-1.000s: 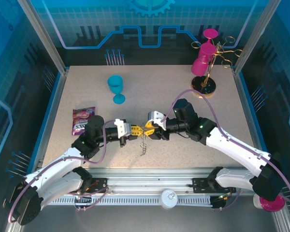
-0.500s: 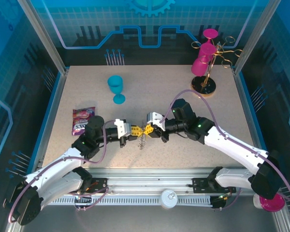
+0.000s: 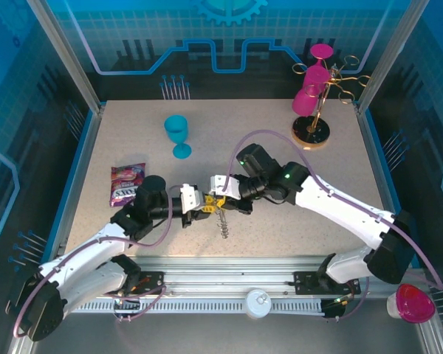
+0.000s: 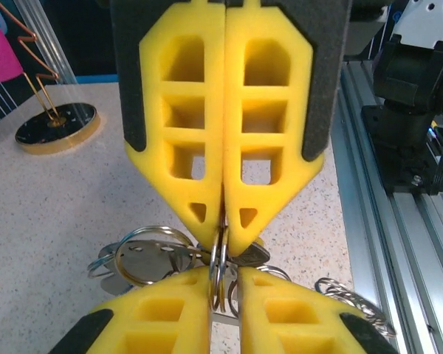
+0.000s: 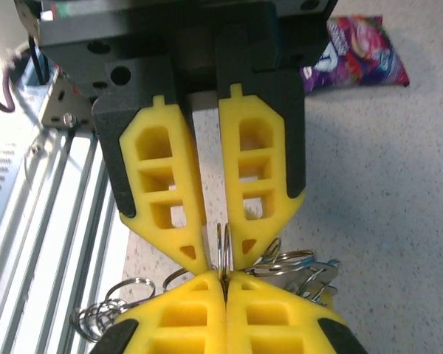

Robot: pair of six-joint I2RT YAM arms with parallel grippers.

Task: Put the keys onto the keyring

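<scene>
The robot's two grippers crowd the keyring tip to tip [image 5: 224, 249], so next the left gripper clamps the keyring while the right gripper opens and backs away.
My two grippers meet tip to tip above the near middle of the table. The right gripper [image 5: 223, 277] is shut on the keyring [image 5: 223, 251], a thin metal split ring that stands on edge. The left gripper [image 4: 223, 279] faces it with its jaws slightly apart; the keyring [image 4: 220, 267] sits in that gap. Silver keys [image 4: 144, 259] and more rings hang off it to one side. A string of small rings [image 3: 222, 226] dangles below the grippers. From above, the left gripper [image 3: 206, 210] and right gripper [image 3: 223, 199] nearly touch.
A blue goblet [image 3: 179, 135] stands at the back left, with a purple snack packet [image 3: 127, 183] beside my left arm. A gold wire stand [image 3: 315, 110] with pink goblets is at the back right. An aluminium rail [image 3: 244, 284] runs along the near edge, and a pink cup [image 3: 412, 302] lies beyond it.
The right gripper has shifted left, the right arm reaching further over. The right jaws have closed on the ring. The left jaws have eased slightly apart.
</scene>
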